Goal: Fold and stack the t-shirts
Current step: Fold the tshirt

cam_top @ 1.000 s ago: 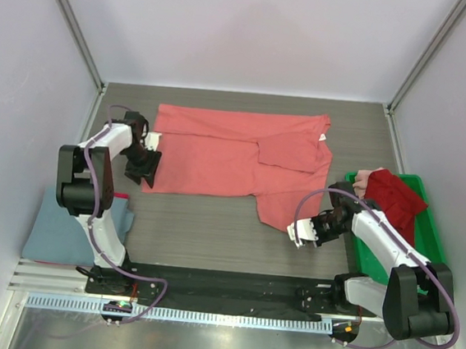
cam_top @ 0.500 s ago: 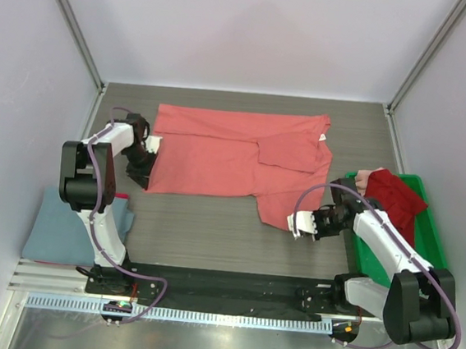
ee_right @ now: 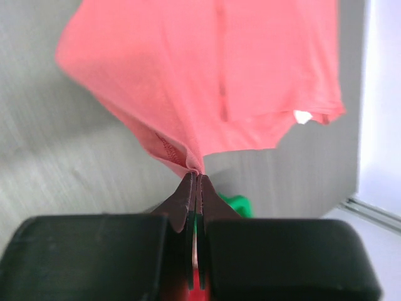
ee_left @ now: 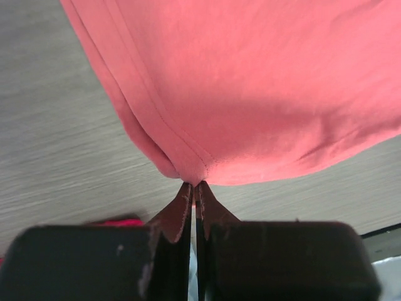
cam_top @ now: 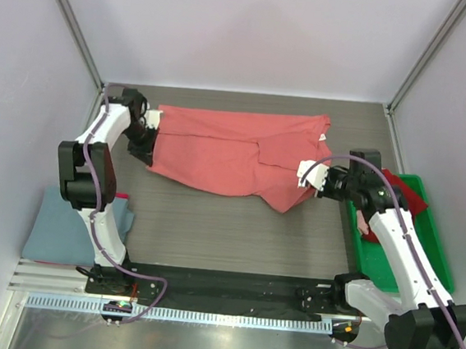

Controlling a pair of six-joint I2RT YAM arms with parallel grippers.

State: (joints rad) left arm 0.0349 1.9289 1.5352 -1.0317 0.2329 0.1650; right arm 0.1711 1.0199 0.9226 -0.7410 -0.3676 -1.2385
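I should carry on carrying over the shirt's near corner (cam_top: 302, 195), which my right gripper is holding, until it meets the shirt's far edge (cam_top: 303, 118), which lies straight. Then I should let go.
A coral-red t-shirt (cam_top: 235, 150) lies spread across the back of the table, partly lifted along its near edge. My left gripper (cam_top: 146, 137) is shut on the shirt's left corner; the left wrist view shows the hem (ee_left: 191, 172) pinched at my gripper (ee_left: 195, 185). My right gripper (cam_top: 315, 178) is shut on the shirt's right near corner, held above the table; the right wrist view shows the cloth (ee_right: 207, 88) hanging from my gripper (ee_right: 197, 175). A folded blue-grey shirt (cam_top: 67, 229) lies at the left front.
A green bin (cam_top: 411, 249) at the right holds a dark red shirt (cam_top: 404, 195). Grey walls with metal posts close in the table on three sides. A black rail runs along the near edge.
Both grippers have lifted the shirt's near edge and carried it toward the back. The right arm swung up and back by the bin; the left moved back along the left side.
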